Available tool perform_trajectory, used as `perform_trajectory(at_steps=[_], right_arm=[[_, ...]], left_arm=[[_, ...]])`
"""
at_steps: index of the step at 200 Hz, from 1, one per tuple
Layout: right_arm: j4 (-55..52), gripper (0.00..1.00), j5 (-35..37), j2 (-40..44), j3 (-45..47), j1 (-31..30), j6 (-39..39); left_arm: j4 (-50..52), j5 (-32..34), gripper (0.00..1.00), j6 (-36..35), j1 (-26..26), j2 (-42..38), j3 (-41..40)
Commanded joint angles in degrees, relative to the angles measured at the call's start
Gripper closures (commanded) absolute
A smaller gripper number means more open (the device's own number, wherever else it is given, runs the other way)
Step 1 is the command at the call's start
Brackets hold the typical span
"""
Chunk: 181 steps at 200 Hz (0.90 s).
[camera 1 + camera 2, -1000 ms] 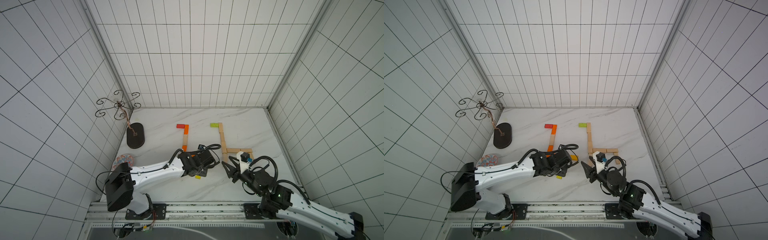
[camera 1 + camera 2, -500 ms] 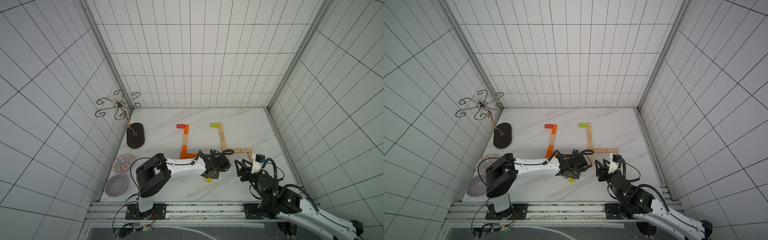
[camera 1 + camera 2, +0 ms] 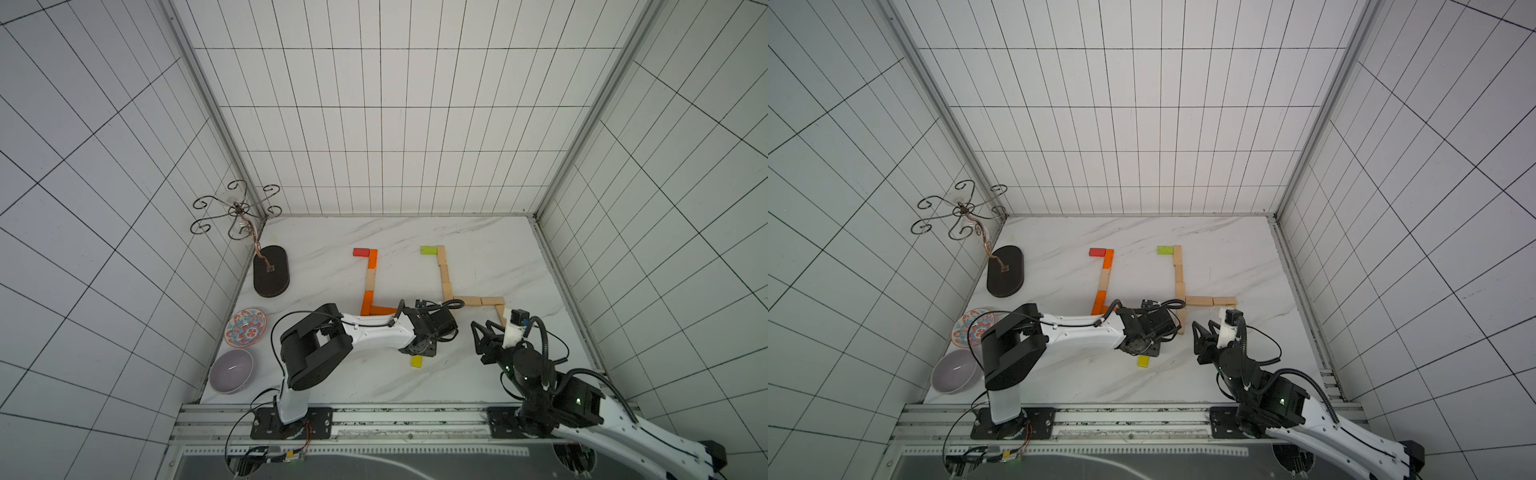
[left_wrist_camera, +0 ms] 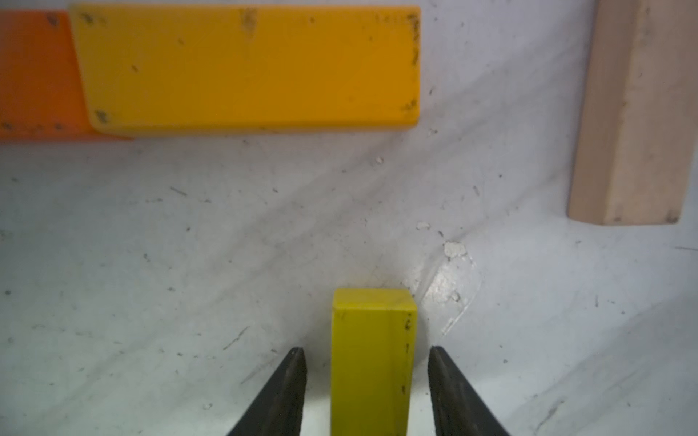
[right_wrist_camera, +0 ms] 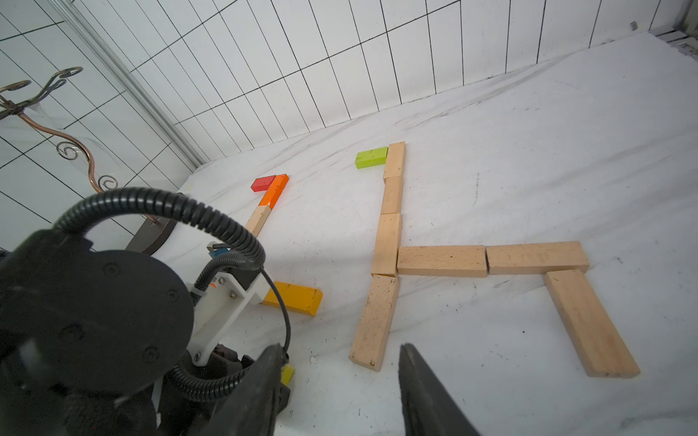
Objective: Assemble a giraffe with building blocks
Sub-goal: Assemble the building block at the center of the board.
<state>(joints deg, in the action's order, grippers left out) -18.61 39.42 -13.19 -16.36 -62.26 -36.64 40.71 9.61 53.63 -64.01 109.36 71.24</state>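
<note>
Next, my left gripper closes and pushes the yellow block against the amber block's long edge (image 4: 349,126) before it leaves, because the yellow block's end (image 4: 374,299) lies well short of the amber block.
In the left wrist view my left gripper (image 4: 368,355) stands open astride a small yellow block (image 4: 372,351) lying on the table, with a gap on each side. Beyond it lie an amber block (image 4: 249,68) butted against an orange one (image 4: 34,75), and a pale wooden block (image 4: 634,113). In both top views the yellow block (image 3: 417,361) (image 3: 1144,361) shows just under the left gripper (image 3: 420,351). Red and orange blocks (image 3: 370,282) form one figure, and lime and pale wooden blocks (image 3: 444,270) another. My right gripper (image 3: 484,332) (image 5: 340,351) hangs open and empty near the wooden legs (image 5: 376,321).
At the left wall stand a dark oval base (image 3: 271,271) with a wire hook stand (image 3: 237,210), a round patterned plate (image 3: 245,332) and a grey bowl (image 3: 231,370). Tiled walls close in the marble table (image 3: 478,241) on three sides.
The left gripper carried the yellow block a little right and toward the front, then opened off it. The right arm drew back to the right.
</note>
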Motion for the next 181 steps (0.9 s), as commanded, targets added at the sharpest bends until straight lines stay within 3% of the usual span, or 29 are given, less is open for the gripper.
perform_trajectory(at_steps=[1,45,111,181], right_arm=[[-0.9,0.49,1.4,0.9,-2.2,-0.3,-0.5],[-0.9,0.49,1.1,1.0,-2.1,-0.3,-1.0],[-0.9,0.48,1.2,1.6,-1.2,-0.3,-0.9],[-0.9,0.48,1.8,2.2,-0.9,-0.3,-0.2]], left_arm=[[0.5,-0.2,0.45,1.2,0.1,0.9,0.1],[1.0,-1.2,0.56,0.5,-0.8,0.4,-0.5],[0.8,-1.3,0.77,-1.7,1.9,3.2,0.0],[0.0,-2.4,0.80,-3.5,5.3,5.1,1.5]])
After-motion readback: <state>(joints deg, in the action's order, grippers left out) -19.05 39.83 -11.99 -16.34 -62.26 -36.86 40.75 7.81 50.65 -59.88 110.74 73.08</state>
